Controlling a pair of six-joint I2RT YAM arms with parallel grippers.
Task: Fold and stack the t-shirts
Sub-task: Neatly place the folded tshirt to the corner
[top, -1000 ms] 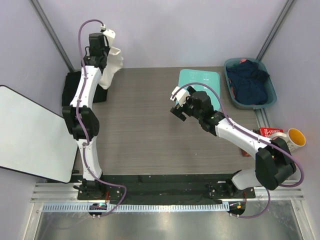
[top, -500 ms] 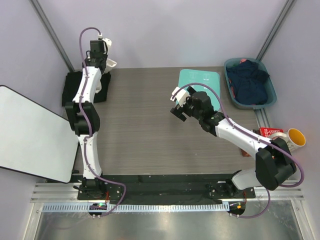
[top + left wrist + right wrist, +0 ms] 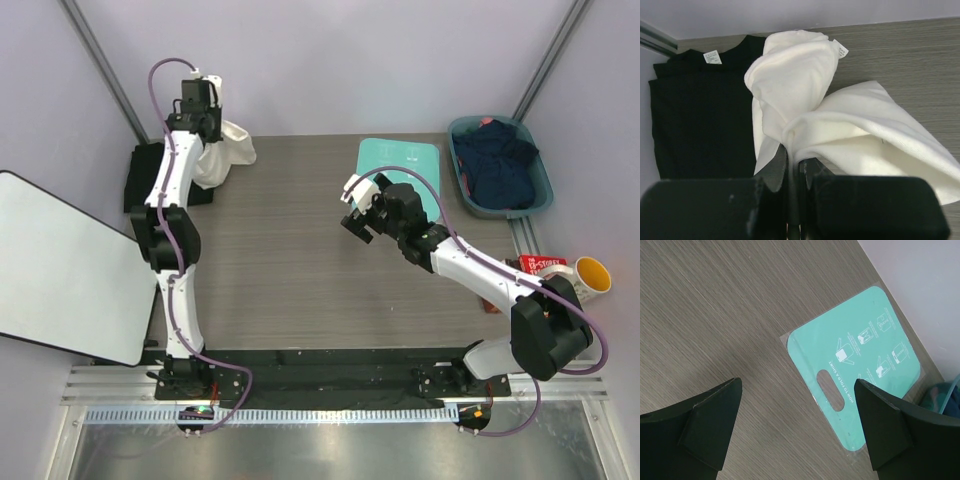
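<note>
Next, I move my left gripper back over the black t-shirt (image 3: 143,178) and put the white t-shirt down, because the white t-shirt's loose end (image 3: 238,147) is lying next to the black t-shirt.
My left gripper (image 3: 203,128) is at the table's far left corner, shut on a bunch of the white t-shirt (image 3: 228,152), which hangs crumpled from it onto the table. In the left wrist view the white t-shirt (image 3: 840,125) is pinched between the jaws of the left gripper (image 3: 796,165). The black t-shirt (image 3: 700,115) lies folded flat to its left, white neck label up; from above the black t-shirt (image 3: 143,180) lies at the table's left edge. My right gripper (image 3: 352,210) is open and empty above the table's middle right; it also shows in the right wrist view (image 3: 797,427).
A teal folding board (image 3: 402,165) lies flat at the back right; it also shows in the right wrist view (image 3: 860,360). A blue bin (image 3: 540,190) with dark clothes stands at the far right. A white panel (image 3: 60,265) sits off the table's left side. A mug stands at right.
My left gripper lowered the white t-shirt from up by the back wall and swung it right; the cloth now spreads onto the table beside the black t-shirt. The right arm has not moved.
</note>
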